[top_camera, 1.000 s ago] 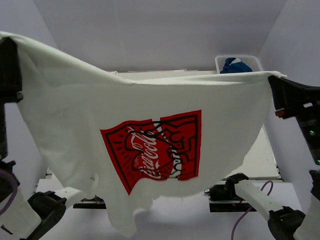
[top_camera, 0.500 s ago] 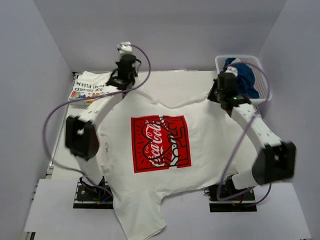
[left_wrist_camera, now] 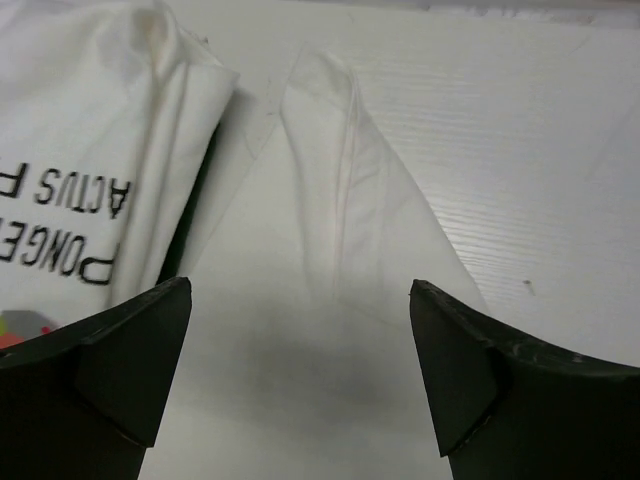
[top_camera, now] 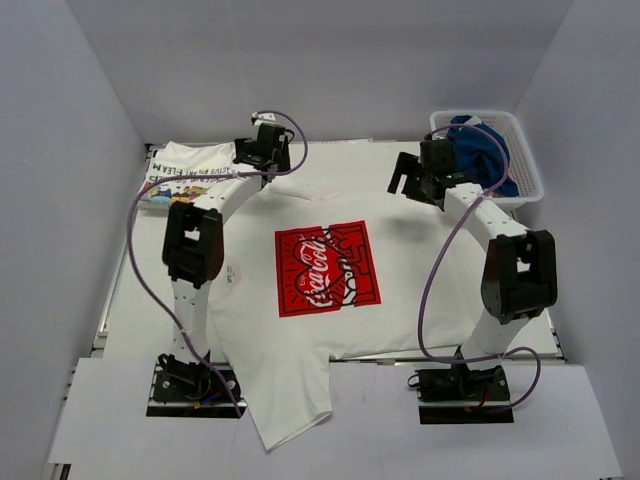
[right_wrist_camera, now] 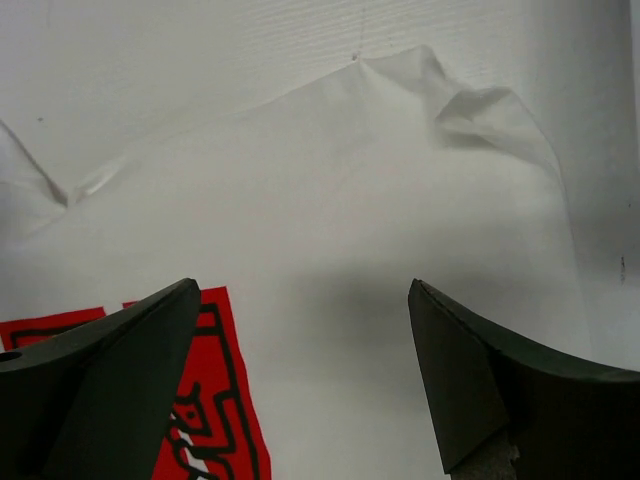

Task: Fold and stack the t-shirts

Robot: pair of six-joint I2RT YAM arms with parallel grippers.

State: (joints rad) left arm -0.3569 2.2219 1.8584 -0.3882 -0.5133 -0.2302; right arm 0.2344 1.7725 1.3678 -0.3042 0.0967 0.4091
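Observation:
A sleeve of the white t-shirt (top_camera: 290, 412) is hanging over the front edge, so both of the robot's grippers should pull its far edge (top_camera: 342, 196) toward the back before the left gripper folds the sleeve.
The white t-shirt with the red chest print (top_camera: 325, 268) lies spread flat, print up, across the table's middle; one sleeve hangs over the front edge. My left gripper (top_camera: 268, 150) is open above its far left corner (left_wrist_camera: 340, 200), nothing between the fingers (left_wrist_camera: 130, 370). My right gripper (top_camera: 408, 178) is open above the far right corner (right_wrist_camera: 440, 120), with the red print (right_wrist_camera: 210, 420) beside its left finger. The second t-shirt, with black lettering (top_camera: 185, 170), lies folded at the back left, next to the left gripper (left_wrist_camera: 300, 330) in the left wrist view (left_wrist_camera: 80, 150).
A white mesh basket (top_camera: 520, 150) holding a blue cloth (top_camera: 480, 145) stands at the back right, just behind the right arm. Grey walls close in the table on three sides. Purple cables loop from both arms.
A second ago both grippers held the red-print t-shirt up by its top corners. It was swung down onto the table; both grippers have since opened and let go.

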